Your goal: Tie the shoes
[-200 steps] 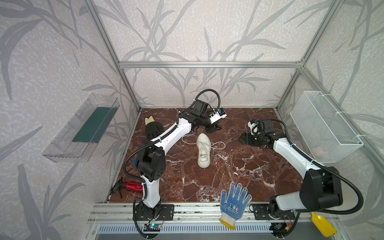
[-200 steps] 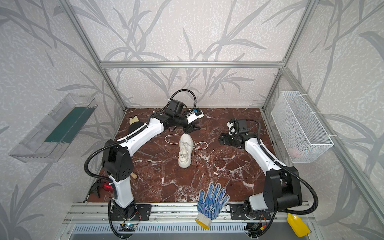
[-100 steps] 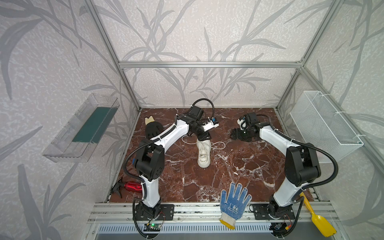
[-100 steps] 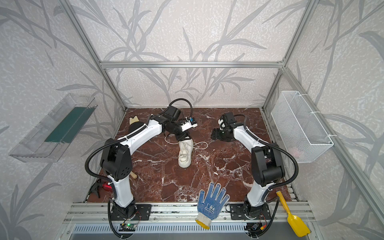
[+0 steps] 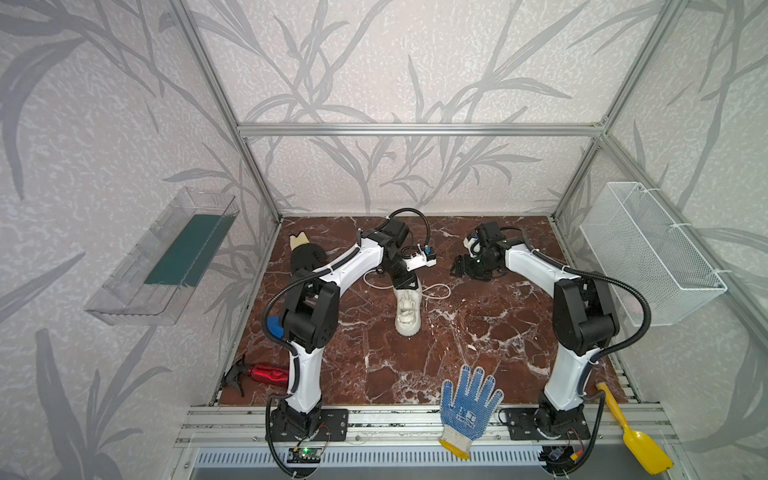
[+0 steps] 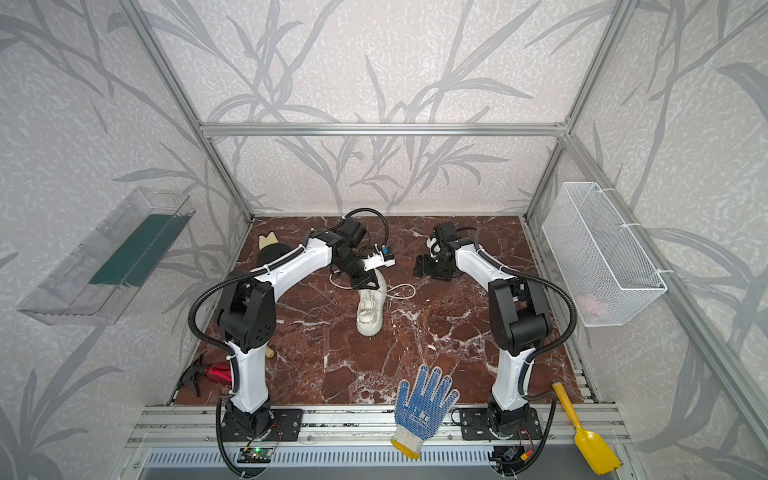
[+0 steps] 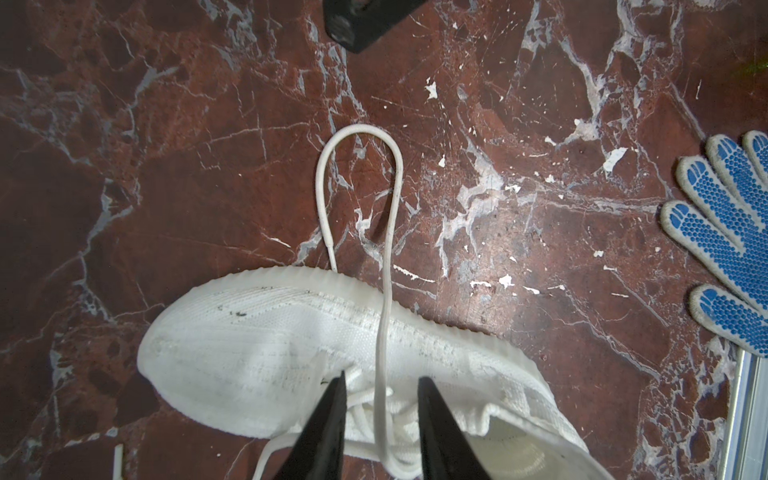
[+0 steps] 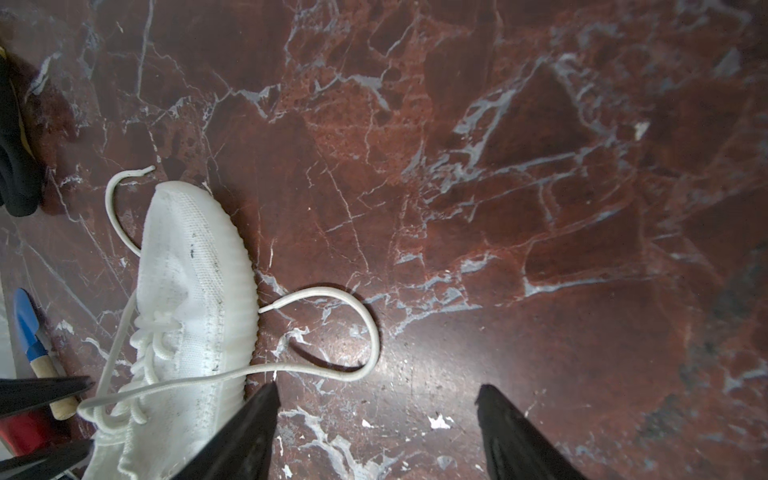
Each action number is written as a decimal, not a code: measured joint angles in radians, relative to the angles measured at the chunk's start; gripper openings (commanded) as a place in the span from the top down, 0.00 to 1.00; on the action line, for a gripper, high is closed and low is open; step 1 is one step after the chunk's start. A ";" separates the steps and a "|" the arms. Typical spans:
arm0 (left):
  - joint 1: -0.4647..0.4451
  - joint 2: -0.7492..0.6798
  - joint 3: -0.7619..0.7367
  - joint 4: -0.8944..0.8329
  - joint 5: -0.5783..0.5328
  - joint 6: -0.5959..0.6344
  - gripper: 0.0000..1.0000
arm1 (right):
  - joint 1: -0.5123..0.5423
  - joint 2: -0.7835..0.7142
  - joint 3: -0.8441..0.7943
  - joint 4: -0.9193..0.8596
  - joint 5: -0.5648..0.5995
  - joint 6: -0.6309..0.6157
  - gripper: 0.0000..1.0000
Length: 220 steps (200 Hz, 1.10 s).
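The white lace curls back with its tip (image 8: pixel 262 309) against the sneaker's sole, so next my right gripper takes the lace loop's bend (image 8: pixel 376 342) and draws the lace straight first.
The off-white sneaker (image 5: pixel 409 309) (image 6: pixel 370 309) lies on the marble floor, toe toward the back. My left gripper (image 5: pixel 405 282) (image 6: pixel 365 282) hangs over its lacing. In the left wrist view the gripper (image 7: pixel 381 376) is open, with one white lace strand (image 7: pixel 388 257) running between the fingers and touching neither. That strand curls into a loop (image 7: pixel 359 126) on the floor beside the shoe (image 7: pixel 270 336). My right gripper (image 5: pixel 459 268) (image 8: pixel 378 385) is wide open over bare floor, just short of the same loop (image 8: pixel 374 332). The second lace (image 8: pixel 109 203) curves off the shoe's far side.
A blue-dotted work glove (image 5: pixel 467 409) (image 7: pixel 731 232) lies at the front edge. A yellow scoop (image 5: pixel 636 436) sits front right and a red spray bottle (image 5: pixel 266 374) front left. A black object (image 5: pixel 305 253) rests back left. A wire basket (image 5: pixel 648 249) hangs on the right wall.
My left gripper came forward and down from behind the shoe onto its lacing, and its jaws narrowed. The right arm swung left toward the shoe.
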 measured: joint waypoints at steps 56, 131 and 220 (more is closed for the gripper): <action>0.000 0.027 0.016 -0.020 0.000 0.018 0.84 | 0.038 0.067 0.040 0.002 -0.049 0.018 0.38; 0.000 0.031 0.018 -0.026 -0.004 0.022 1.00 | 0.111 0.138 0.105 0.001 -0.116 0.055 0.83; 0.000 0.028 0.018 -0.024 -0.020 0.016 1.00 | 0.122 0.212 0.113 -0.005 -0.131 0.060 0.96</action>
